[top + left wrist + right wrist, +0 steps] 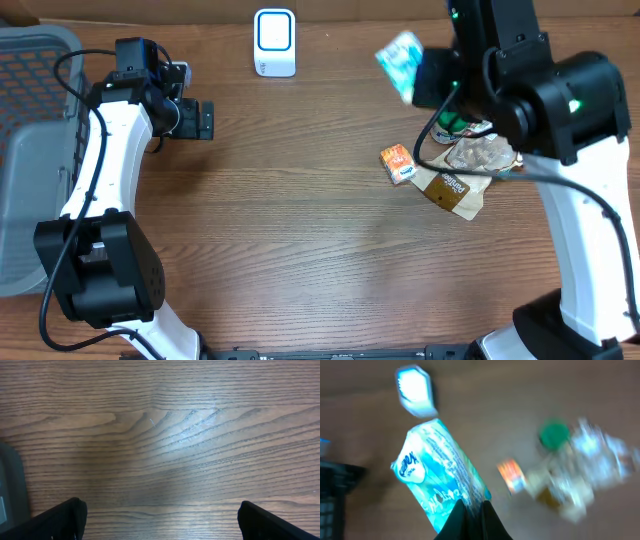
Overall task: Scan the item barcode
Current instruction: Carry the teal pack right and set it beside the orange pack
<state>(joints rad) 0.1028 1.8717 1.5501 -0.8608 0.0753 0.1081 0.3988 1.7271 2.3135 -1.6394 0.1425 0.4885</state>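
Note:
I should go on bringing the teal tissue pack with my right gripper to the open wood in front (408, 207) of the orange packet (398, 163) before I let go of it low.
My right gripper (472, 507) is shut on a teal and white tissue pack (440, 470), pinching its lower edge. The overhead view shows the pack (400, 62) lifted above the table at the back right, beside my right gripper (428, 80). A white barcode scanner (274, 42) stands at the back centre, also seen blurred in the right wrist view as a bright white scanner (415, 389) beyond the pack. My left gripper (205, 120) is open at the left, with nothing but bare wood between its fingers (65, 520).
A pile of items lies at the right: an orange packet (397, 163), a brown packet (450, 190), a crumpled clear wrapper (482, 152) and a green-capped bottle (450, 125). A grey basket (35, 150) stands along the left edge.

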